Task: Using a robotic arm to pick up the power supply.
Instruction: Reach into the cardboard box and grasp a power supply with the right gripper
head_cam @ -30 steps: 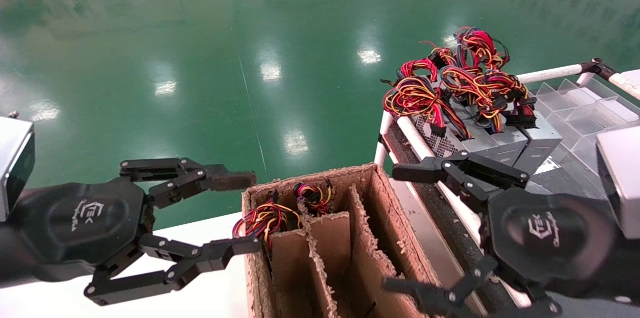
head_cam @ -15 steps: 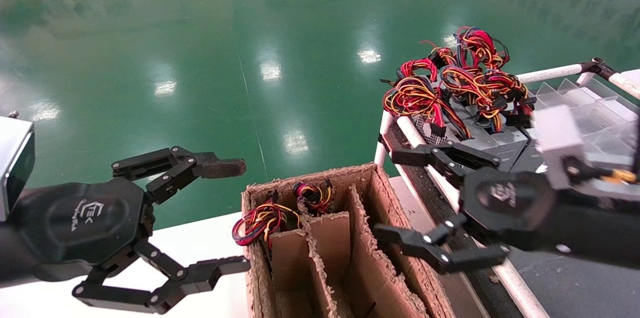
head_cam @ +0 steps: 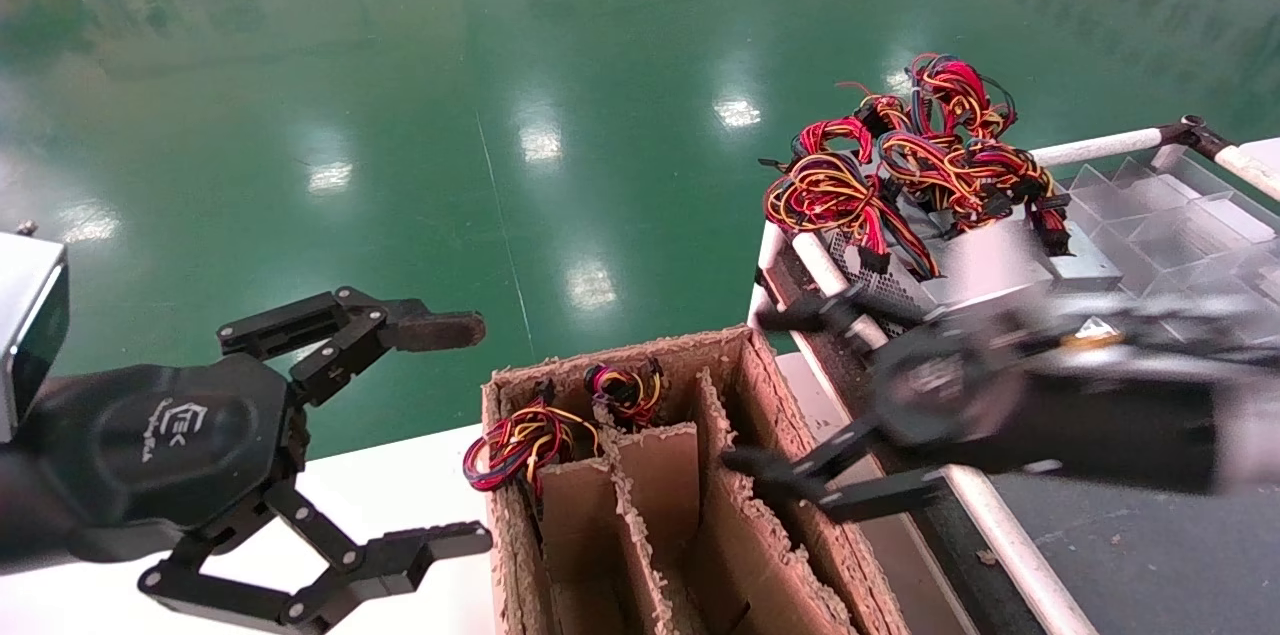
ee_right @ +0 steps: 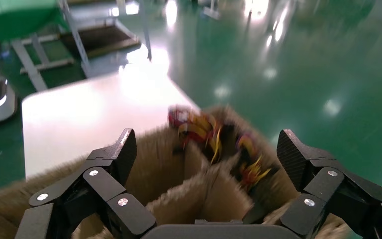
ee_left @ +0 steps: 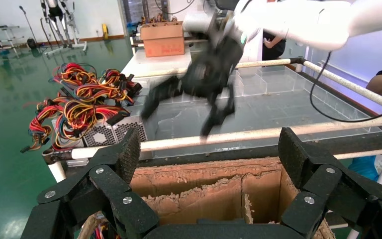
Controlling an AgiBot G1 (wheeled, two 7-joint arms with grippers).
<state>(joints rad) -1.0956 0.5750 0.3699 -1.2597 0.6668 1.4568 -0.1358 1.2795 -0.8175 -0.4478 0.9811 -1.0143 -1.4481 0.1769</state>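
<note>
A hidden power supply should hang under the red, yellow and purple wire bundle [head_cam: 627, 390] when I lift it, since similar bundles [head_cam: 830, 193] sit atop the rack's power supplies.
Several grey power supplies [head_cam: 985, 270] with honeycomb vent faces [ee_left: 110, 134] stand on the rack at the right, topped by red, yellow and orange wire bundles [head_cam: 900, 165]. More wire bundles [head_cam: 520, 440] poke out of the far compartments of a worn cardboard box [head_cam: 760, 385], also seen in the right wrist view as wires [ee_right: 199, 128]. My right gripper [head_cam: 760, 393] hangs open over the box's right side, blurred, holding nothing. In the left wrist view the right gripper [ee_left: 204, 82] shows farther off. My left gripper [head_cam: 448, 435] stands open just left of the box, empty, with a worn brown pad [head_cam: 440, 329].
The cardboard box's dividers [head_cam: 650, 475] are frayed. A white tube rail [head_cam: 830, 275] edges the rack, with clear plastic bins [head_cam: 1160, 215] behind. The box stands on a white table [head_cam: 400, 495]. Green floor lies beyond.
My right arm has swung left and turned, bringing its open gripper from the rack's edge over the box. The left gripper has opened wider and drawn back slightly.
</note>
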